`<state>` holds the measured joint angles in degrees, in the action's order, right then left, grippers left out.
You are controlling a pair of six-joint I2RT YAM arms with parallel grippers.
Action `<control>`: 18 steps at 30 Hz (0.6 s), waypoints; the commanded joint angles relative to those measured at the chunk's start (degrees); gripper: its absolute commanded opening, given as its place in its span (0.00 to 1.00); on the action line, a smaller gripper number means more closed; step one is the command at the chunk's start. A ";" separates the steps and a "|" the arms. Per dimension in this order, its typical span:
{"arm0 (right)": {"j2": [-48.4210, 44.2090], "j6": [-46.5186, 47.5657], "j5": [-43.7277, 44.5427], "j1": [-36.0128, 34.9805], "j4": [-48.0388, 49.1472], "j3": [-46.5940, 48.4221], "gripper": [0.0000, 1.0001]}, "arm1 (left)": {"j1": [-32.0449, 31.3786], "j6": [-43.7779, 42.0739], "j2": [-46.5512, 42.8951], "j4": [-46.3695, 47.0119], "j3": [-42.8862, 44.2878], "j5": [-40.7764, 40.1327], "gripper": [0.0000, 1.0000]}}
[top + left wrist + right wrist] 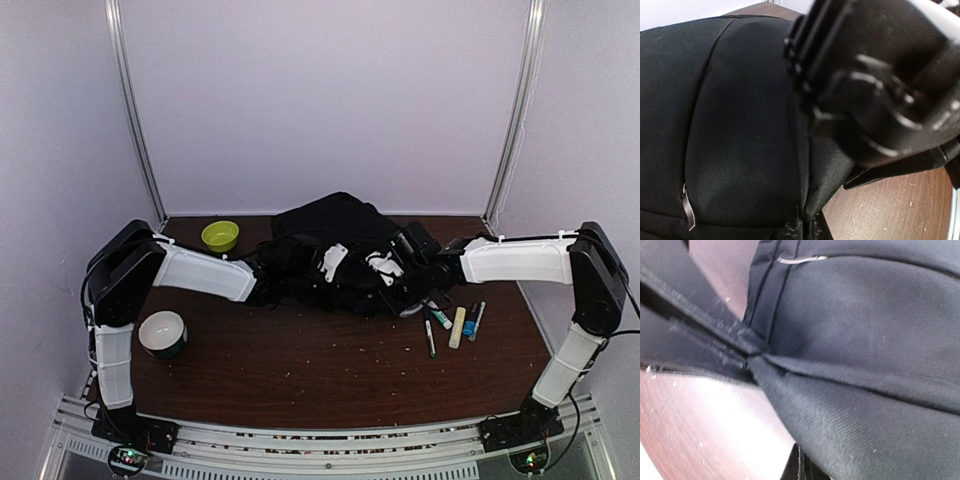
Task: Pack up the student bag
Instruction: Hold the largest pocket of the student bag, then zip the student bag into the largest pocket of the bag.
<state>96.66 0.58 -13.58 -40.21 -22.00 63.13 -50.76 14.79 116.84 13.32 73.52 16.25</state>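
Note:
The bag's fold (826,186) is pinched in my left gripper close beside my right gripper, so next my left gripper opens and moves back before it takes hold of the bag's fabric again.
The student bag (330,245), a large black backpack, lies at the back middle of the table. Both grippers are at its front middle, close together, with my right gripper (388,268) just right of my left. In the left wrist view the bag's black fabric (740,125) fills the frame, with a zipper pull (687,209) at lower left; my left gripper (807,226) is shut on a pinched fold. In the right wrist view the fabric (865,340)'s edge is beside the fingertips of my right gripper (805,466), which looks shut. A zipper pull (800,260) shows at the top.
Several pens and markers (455,320) lie on the table right of the bag. A green bowl (220,235) sits at the back left and a white bowl (163,333) at the left front. The right arm's blurred black body (880,75) is close to the left wrist camera.

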 commanded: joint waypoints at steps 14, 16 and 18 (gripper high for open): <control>-3.53 4.07 -0.69 9.17 -7.04 -5.30 0.00 | 0.14 -8.19 -8.66 -8.33 -7.77 -2.48 0.00; -3.55 4.17 -1.17 10.03 -7.10 -5.22 0.00 | 0.14 -9.44 -9.62 -10.03 -8.41 -3.28 0.00; -3.63 4.68 -2.98 10.55 -7.89 -4.94 0.00 | 0.14 -9.99 -10.31 -11.39 -9.30 -5.45 0.00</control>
<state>93.76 5.58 -24.29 -34.83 -22.44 59.53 -51.94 7.55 110.89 10.20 67.35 14.79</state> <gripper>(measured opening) 0.009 0.037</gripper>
